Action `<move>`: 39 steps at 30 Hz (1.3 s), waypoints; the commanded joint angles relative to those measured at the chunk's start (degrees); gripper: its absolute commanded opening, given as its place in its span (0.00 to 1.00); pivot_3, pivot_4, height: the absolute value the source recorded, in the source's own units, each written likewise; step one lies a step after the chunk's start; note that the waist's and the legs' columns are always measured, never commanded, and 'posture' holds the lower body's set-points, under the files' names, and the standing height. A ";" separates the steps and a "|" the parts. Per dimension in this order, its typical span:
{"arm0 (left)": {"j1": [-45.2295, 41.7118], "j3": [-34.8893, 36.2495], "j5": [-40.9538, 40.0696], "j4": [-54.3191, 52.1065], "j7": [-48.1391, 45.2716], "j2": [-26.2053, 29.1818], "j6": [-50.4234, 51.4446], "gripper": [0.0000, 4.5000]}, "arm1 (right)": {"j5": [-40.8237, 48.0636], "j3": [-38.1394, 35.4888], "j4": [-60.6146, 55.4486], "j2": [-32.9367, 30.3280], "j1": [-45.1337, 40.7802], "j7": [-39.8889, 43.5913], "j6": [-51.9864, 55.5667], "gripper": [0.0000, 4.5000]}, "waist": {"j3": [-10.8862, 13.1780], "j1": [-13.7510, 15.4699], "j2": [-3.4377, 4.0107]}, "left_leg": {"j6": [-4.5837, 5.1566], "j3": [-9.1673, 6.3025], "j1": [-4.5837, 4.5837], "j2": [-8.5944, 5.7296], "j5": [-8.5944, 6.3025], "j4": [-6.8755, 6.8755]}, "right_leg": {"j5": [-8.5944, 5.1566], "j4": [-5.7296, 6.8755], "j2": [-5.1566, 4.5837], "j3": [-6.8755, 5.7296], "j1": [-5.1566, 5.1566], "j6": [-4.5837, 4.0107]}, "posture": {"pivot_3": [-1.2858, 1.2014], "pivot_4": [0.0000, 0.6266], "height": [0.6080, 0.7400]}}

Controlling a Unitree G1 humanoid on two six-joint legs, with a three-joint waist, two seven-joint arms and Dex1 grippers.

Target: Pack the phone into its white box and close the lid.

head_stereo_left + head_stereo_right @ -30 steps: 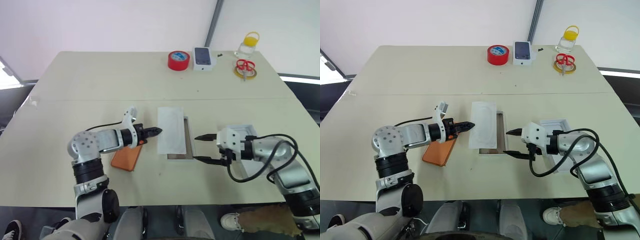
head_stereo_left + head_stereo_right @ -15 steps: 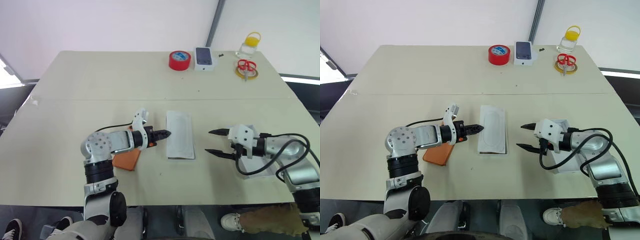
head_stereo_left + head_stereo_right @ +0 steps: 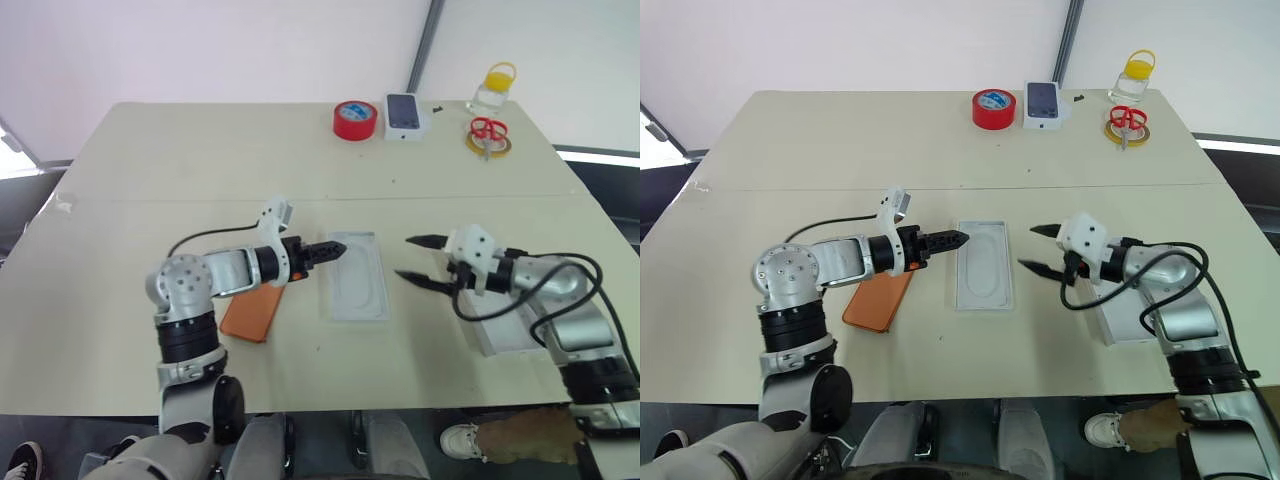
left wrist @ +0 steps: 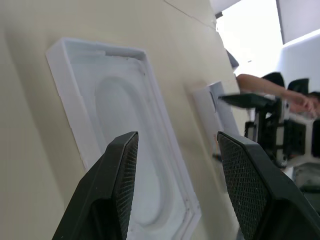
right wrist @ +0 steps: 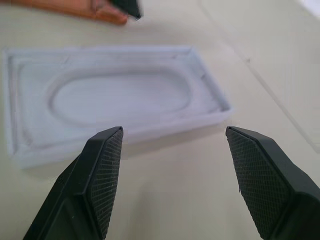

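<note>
The white card point(image 3: 358, 280) lies lower than the white box's rim, so the orange phone point(image 3: 253, 313) will come to rest flat inside, nearly flush, when the robot lowers it.
The white box point(image 3: 325, 296) lies mid-table with a flat white card point(image 3: 355, 285) with an embossed oval seated inside its rim. The orange phone point(image 3: 248, 318) lies flat to the box's left, partly under my left arm. My left gripper point(image 3: 337, 247) hovers over the box's far left corner, open and empty. My right gripper point(image 3: 404, 257) stands open just right of the box, holding nothing. The lid point(image 3: 503, 337) rests on the table under my right forearm. The left wrist view looks down on the card point(image 4: 125, 130). The right wrist view faces the box's rim point(image 5: 125, 131).
Along the far edge stand a red tape roll point(image 3: 356, 120), a small white box printed with a dark phone point(image 3: 405, 112), red scissors on a yellow ring point(image 3: 487, 135) and a yellow-lidded jar point(image 3: 492, 92). A seam crosses the table behind the box.
The card, which lay shifted off the box's left side, now sits square inside the rim. My left gripper has opened. My right gripper has risen and moved farther up the table, its fingers a little narrower.
</note>
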 commanded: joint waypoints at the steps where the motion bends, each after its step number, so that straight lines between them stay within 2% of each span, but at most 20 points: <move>1: 4.14 -9.30 6.66 -5.77 -9.97 9.30 -16.58 0.61 | 0.68 0.90 -2.82 2.30 -1.00 -2.29 2.13 0.37 | -0.01 -0.05 0.03 | -0.03 0.01 -0.01 0.01 0.01 -0.04 | 0.00 0.00 0.01 0.01 -0.03 -0.02 | 0.52 0.24 1.00; 4: 6.78 -9.87 9.49 -4.10 -14.45 14.34 -25.50 0.61 | -2.71 4.71 -4.29 4.78 -0.76 -4.65 1.89 0.03 | 0.00 0.26 0.04 | -0.13 0.00 -0.04 0.03 0.07 -0.11 | -0.01 -0.01 0.00 0.00 -0.09 -0.08 | 0.52 0.24 1.00; 5: 7.48 -9.65 10.53 -3.42 -15.41 15.44 -28.36 0.61 | -3.41 5.75 -4.79 5.79 -0.79 -5.46 1.87 0.01 | 0.00 0.30 0.05 | -0.13 0.01 -0.05 0.02 0.07 -0.10 | -0.01 -0.02 -0.03 0.00 -0.10 -0.10 | 0.52 0.24 1.00; 9: 8.72 -6.82 10.78 1.58 -17.15 19.13 -30.71 0.61 | -7.24 10.15 -5.09 8.84 -2.00 -8.53 4.68 0.01 | 0.00 0.44 0.06 | -0.13 0.01 -0.11 0.00 0.07 -0.06 | 0.00 -0.03 -0.07 -0.01 -0.13 -0.13 | 0.52 0.24 1.00; 12: 10.26 -3.71 6.73 5.14 -20.28 23.03 -25.04 0.61 | -13.23 14.56 -3.40 8.44 -4.37 -9.75 4.87 0.01 | 0.00 0.21 0.06 | -0.11 0.01 -0.15 -0.01 0.06 -0.04 | 0.00 -0.02 -0.07 -0.01 -0.18 -0.13 | 0.52 0.24 1.00; 14: 12.03 -4.18 5.81 5.34 -22.74 25.75 -22.77 0.61 | -17.09 16.85 -2.39 7.27 -5.66 -10.12 4.84 0.01 | 0.01 -0.01 0.06 | -0.09 0.02 -0.18 -0.01 0.06 -0.06 | 0.01 0.01 -0.05 -0.02 -0.23 -0.10 | 0.52 0.24 1.00; 16: 14.14 -6.33 8.21 3.22 -22.93 28.23 -24.16 0.61 | -20.35 19.29 -1.88 5.99 -6.29 -9.23 3.93 0.01 | 0.02 -0.10 0.06 | -0.08 0.01 -0.21 0.00 0.05 -0.06 | 0.01 0.02 -0.03 -0.04 -0.26 -0.09 | 0.52 0.24 1.00; 18: 14.66 -5.19 6.07 3.88 -24.32 29.34 -21.89 0.61 | -22.45 21.48 -1.81 5.00 -6.49 -7.80 2.96 0.01 | 0.02 0.06 0.05 | -0.08 -0.02 -0.24 0.00 0.05 -0.06 | 0.01 0.01 -0.04 -0.05 -0.27 -0.10 | 0.52 0.24 1.00; 23: 15.39 -5.33 7.04 7.69 -28.66 33.03 -23.32 0.61 | -26.66 24.46 -0.97 5.53 -6.85 -8.02 1.56 0.01 | 0.00 -0.08 0.01 | -0.08 -0.01 -0.19 0.02 0.05 -0.03 | 0.00 0.01 -0.04 -0.05 -0.24 -0.11 | 0.52 0.24 1.00; 28: 14.91 -5.26 4.21 12.46 -33.15 36.32 -17.42 0.61 | -22.73 19.08 -1.42 9.96 -10.09 -10.90 4.95 0.01 | -0.01 -0.88 0.00 | -0.08 -0.01 -0.17 0.07 0.05 -0.06 | 0.01 0.03 0.02 -0.06 -0.23 -0.10 | 0.52 0.24 1.00; 33: 14.48 -6.78 4.68 16.83 -36.76 38.04 -16.85 0.61 | -17.39 14.39 -4.70 13.71 -14.73 -11.36 12.40 0.01 | 0.01 -1.08 0.04 | -0.08 -0.01 -0.19 0.08 0.05 -0.07 | 0.02 0.08 0.01 -0.06 -0.29 -0.08 | 0.52 0.24 1.00; 36: 13.28 -7.58 4.69 19.69 -38.55 38.25 -16.50 0.61 | -14.42 14.92 -8.77 16.52 -15.56 -10.23 18.84 0.01 | 0.01 -1.07 0.04 | -0.08 -0.03 -0.17 0.10 0.05 -0.13 | 0.03 0.09 0.01 -0.08 -0.29 -0.08 | 0.52 0.24 1.00; 39: 12.50 -10.52 5.81 21.29 -40.75 38.53 -16.99 0.61 | -15.47 20.30 -11.52 19.23 -16.44 -9.71 25.76 0.01 | 0.00 -1.02 0.06 | -0.08 -0.04 -0.17 0.10 0.05 -0.14 | 0.04 0.12 0.01 -0.08 -0.29 -0.07 | 0.52 0.24 1.00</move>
